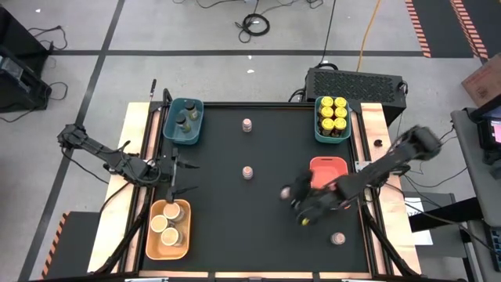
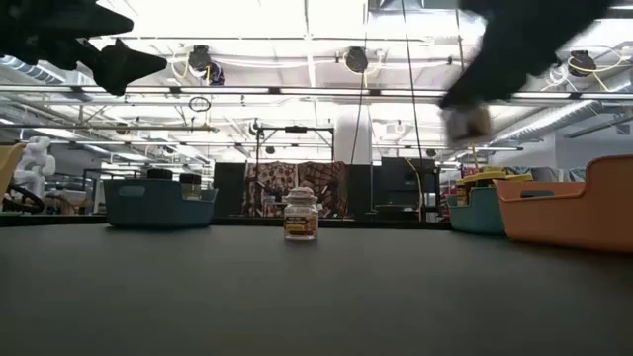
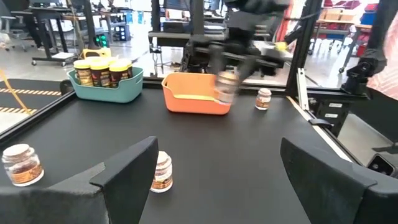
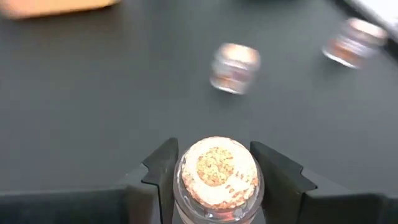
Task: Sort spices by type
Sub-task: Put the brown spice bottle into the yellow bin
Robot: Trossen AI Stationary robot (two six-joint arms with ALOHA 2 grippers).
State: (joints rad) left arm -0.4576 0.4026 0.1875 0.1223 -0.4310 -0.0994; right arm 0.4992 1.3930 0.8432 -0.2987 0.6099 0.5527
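Note:
The tiny jar [image 2: 467,125] hangs upright and is higher than the rim of the empty orange tray [image 1: 329,168]. My right gripper goes on carrying the jar until it lets go inside the tray.
My right gripper [image 1: 291,194] is shut on a tiny pinkish-lidded jar [image 4: 217,171], held above the table to the left of the empty orange tray [image 1: 327,174]. The same jar shows lifted in the low view [image 2: 465,121] and in the left wrist view [image 3: 227,87]. Three more pinkish-lidded jars stand on their bases on the black mat: one far [image 1: 247,124], one in the middle [image 1: 247,172] and one near the right corner [image 1: 338,237]. My left gripper [image 1: 178,172] waits open at the left edge. My right gripper pinches the tiny jar between its two fingers [image 4: 163,180], one on each side of the jar just under its speckled lid [image 4: 217,167]. The fingers come from above, slanting down. The jar is lifted clear of the table and stands upright.
A teal tray [image 1: 184,121] at the far left holds dark-lidded jars. A teal tray [image 1: 333,117] at the far right holds yellow-lidded jars. An orange tray [image 1: 168,229] at the near left holds tan-lidded jars. The mat's middle has free room around the standing jars.

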